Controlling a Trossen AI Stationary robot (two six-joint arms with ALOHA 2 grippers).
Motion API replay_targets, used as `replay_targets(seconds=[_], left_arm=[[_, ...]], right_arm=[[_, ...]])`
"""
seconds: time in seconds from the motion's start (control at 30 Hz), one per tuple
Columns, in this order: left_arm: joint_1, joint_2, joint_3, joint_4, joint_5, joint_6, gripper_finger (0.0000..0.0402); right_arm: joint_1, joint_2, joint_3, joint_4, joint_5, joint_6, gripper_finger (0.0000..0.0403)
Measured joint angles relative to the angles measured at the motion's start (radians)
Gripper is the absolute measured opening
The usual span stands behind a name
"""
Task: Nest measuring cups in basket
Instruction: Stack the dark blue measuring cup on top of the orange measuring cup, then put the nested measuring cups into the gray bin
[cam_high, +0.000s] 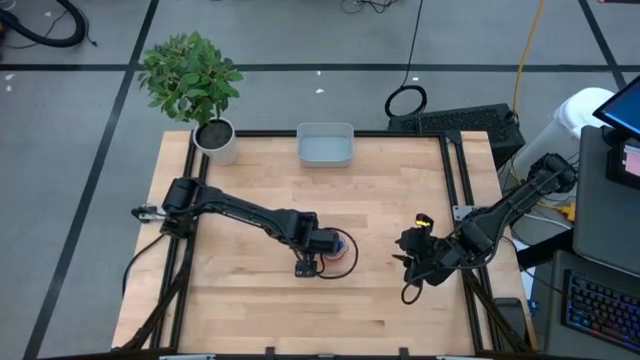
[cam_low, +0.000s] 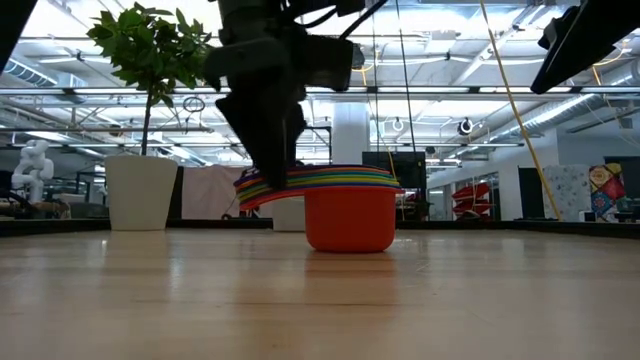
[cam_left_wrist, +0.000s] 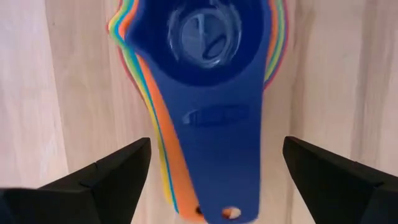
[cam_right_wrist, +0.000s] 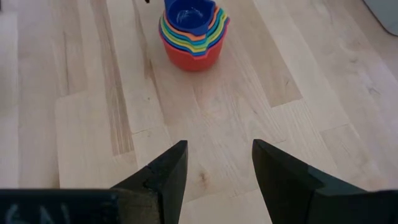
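My left gripper should squeeze all the handles (cam_left_wrist: 210, 163) into line before it lifts the stack, because the orange cup's handle (cam_left_wrist: 178, 172) sticks out beside the dark blue cup's handle.
The measuring cups (cam_high: 341, 249) sit nested in one stack on the table, red cup at the bottom and a dark blue cup (cam_left_wrist: 205, 31) on top. Their flat handles (cam_left_wrist: 211, 149) fan out together toward my left gripper. My left gripper (cam_left_wrist: 217, 149) is open above the handles, one finger on either side of them and close beside them. In the low view it (cam_low: 265, 140) comes down onto the handle side of the stack (cam_low: 345, 210). My right gripper (cam_right_wrist: 219, 155) is open near the table's right edge, facing the stack (cam_right_wrist: 193, 31). The pale basket (cam_high: 325, 145) stands at the far edge.
A white plant pot (cam_high: 218, 140) with a leafy plant stands at the far left corner, left of the basket. Bare wood lies between the stack and the basket and between the two grippers. A keyboard and other gear sit off the table to the right.
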Motion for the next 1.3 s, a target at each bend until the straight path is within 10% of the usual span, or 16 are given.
replay_targets(seconds=[0.27, 0.77, 1.3], left_arm=[[0.024, 0.001, 0.000, -0.039, -0.001, -0.008, 0.0344], [0.036, 0.001, 0.000, -0.039, 0.038, 0.014, 0.0158], [0.021, 0.001, 0.000, -0.039, 0.042, -0.008, 0.0303]], right_arm=[[0.000, 0.000, 0.000, 0.000, 0.000, 0.000, 0.0171], [0.014, 0.000, 0.000, 0.004, -0.003, 0.014, 0.0171], [0.027, 0.000, 0.000, 0.004, 0.000, 0.030, 0.0171]])
